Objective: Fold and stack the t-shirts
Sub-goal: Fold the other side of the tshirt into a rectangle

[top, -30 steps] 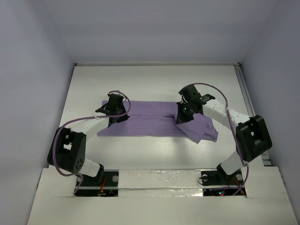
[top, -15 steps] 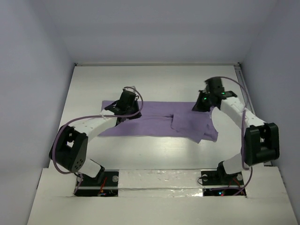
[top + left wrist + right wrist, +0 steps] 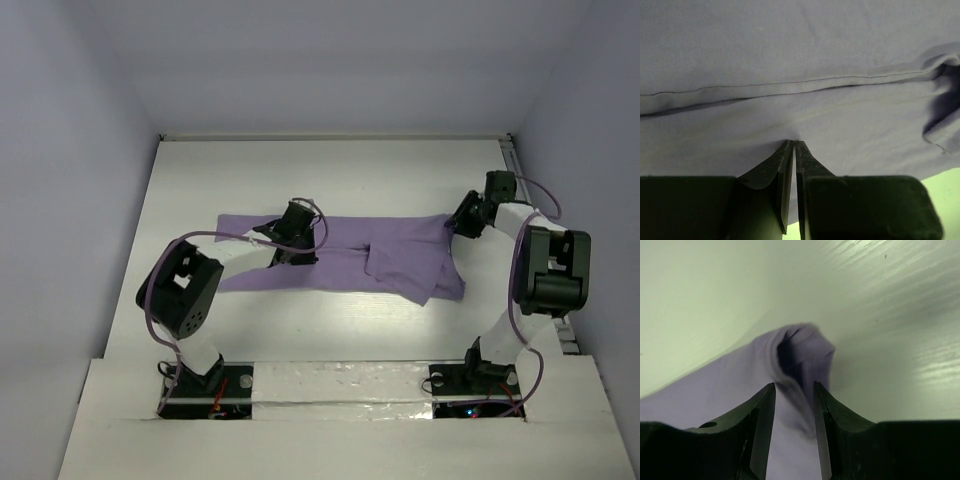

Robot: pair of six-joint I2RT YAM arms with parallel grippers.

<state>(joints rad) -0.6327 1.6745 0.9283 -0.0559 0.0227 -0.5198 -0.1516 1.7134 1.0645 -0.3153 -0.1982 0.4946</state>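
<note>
My right gripper should go to the lavender t-shirt's long strip (image 3: pixel 342 268), which lies crosswise, press on its doubled flap (image 3: pixel 408 260) and swing that end of the strip to the far side before folding.
The lavender t-shirt (image 3: pixel 340 255) lies flat as a long strip across the white table, with a doubled flap at its right end (image 3: pixel 425 270). My left gripper (image 3: pixel 298 232) is shut, its tips pressed down on the cloth (image 3: pixel 790 75) near the strip's middle, just below a hem seam. My right gripper (image 3: pixel 462 220) is at the shirt's far right corner. Its jaws stand a little apart, astride a raised fold of that corner (image 3: pixel 800 347), and the fingers (image 3: pixel 762 410) rest on the cloth.
White walls enclose the table on the left, far side and right. A metal rail (image 3: pixel 520 190) runs along the right edge, close to the right arm. Bare tabletop (image 3: pixel 880 300) lies just beyond the shirt's corner.
The left gripper slid right along the shirt, from its left end toward the middle. The right gripper moved right from the shirt's middle to its far right corner.
</note>
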